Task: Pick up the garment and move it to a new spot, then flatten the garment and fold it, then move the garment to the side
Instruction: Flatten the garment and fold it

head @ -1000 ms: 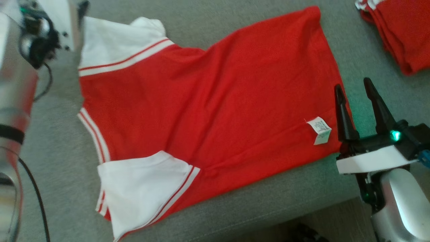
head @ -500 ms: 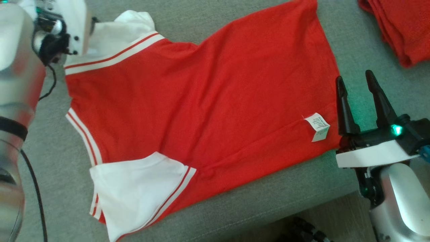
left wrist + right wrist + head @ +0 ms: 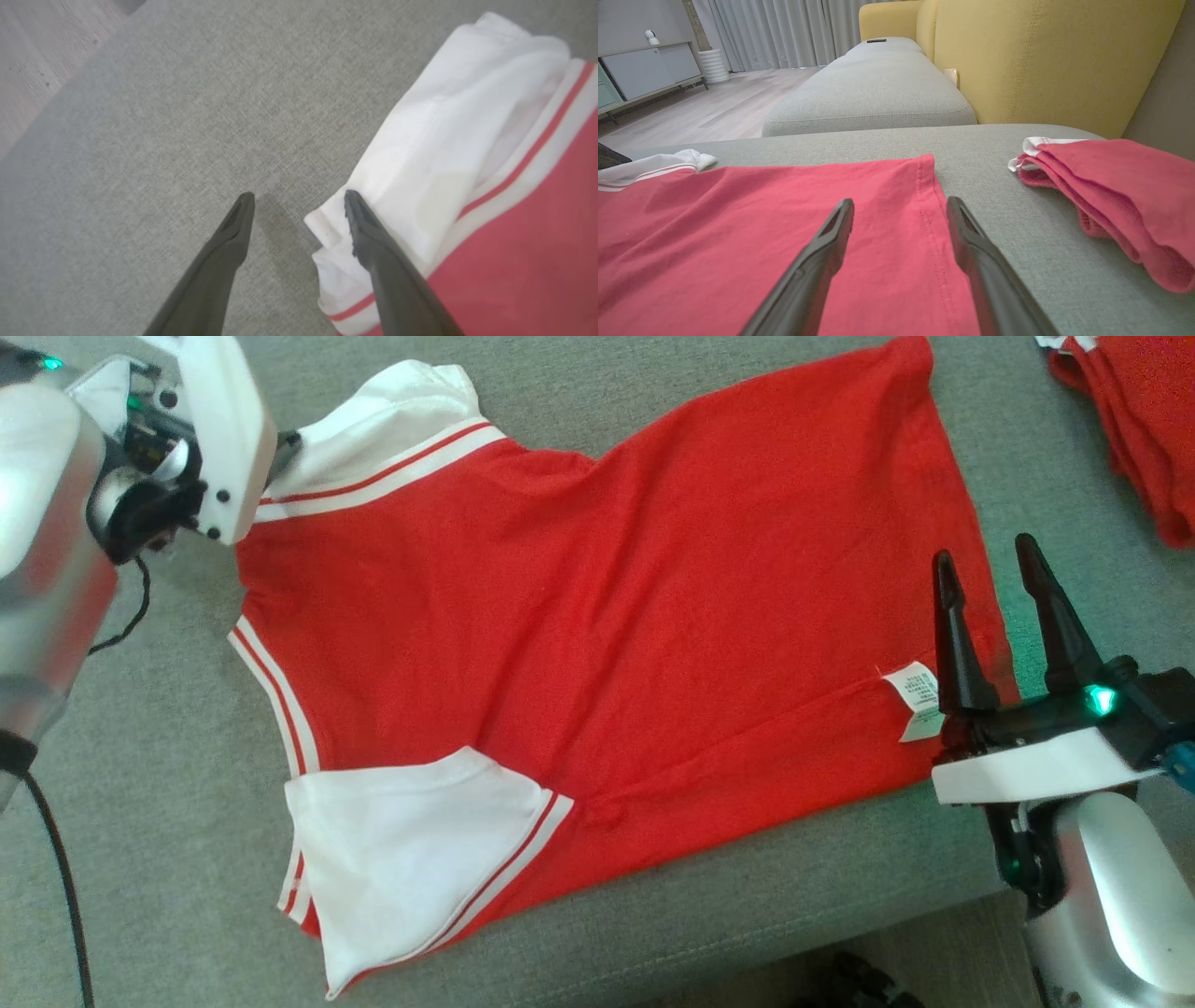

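My gripper will find a hidden black number underneath when it folds the garment's hem [image 3: 961,493] over, because no number shows on the side [image 3: 683,599] of the garment that faces up.
The garment [image 3: 607,644] is a red shirt with white sleeves, spread flat on the grey sofa cushion [image 3: 168,756]. My left gripper [image 3: 299,200] is open at the far white sleeve [image 3: 444,154], one finger above the sleeve's edge and the other above bare cushion. In the head view its white mount [image 3: 224,439] covers that sleeve's corner. My right gripper [image 3: 983,553] is open over the shirt's hem [image 3: 924,200]. Its left finger is above red cloth beside the white label [image 3: 920,695], its right finger above the cushion. Neither gripper holds anything.
A pile of folded red garments [image 3: 1134,420] lies at the back right, close to my right gripper [image 3: 900,201]. The yellow sofa back [image 3: 1041,60] rises behind it. The cushion's front edge [image 3: 747,933] runs just below the shirt. A black cable [image 3: 56,859] hangs at the left.
The head view has shifted. My right gripper now stands further over the hem, its left finger partly covering the label. My left gripper has come down nearer the far sleeve. Both stay open.
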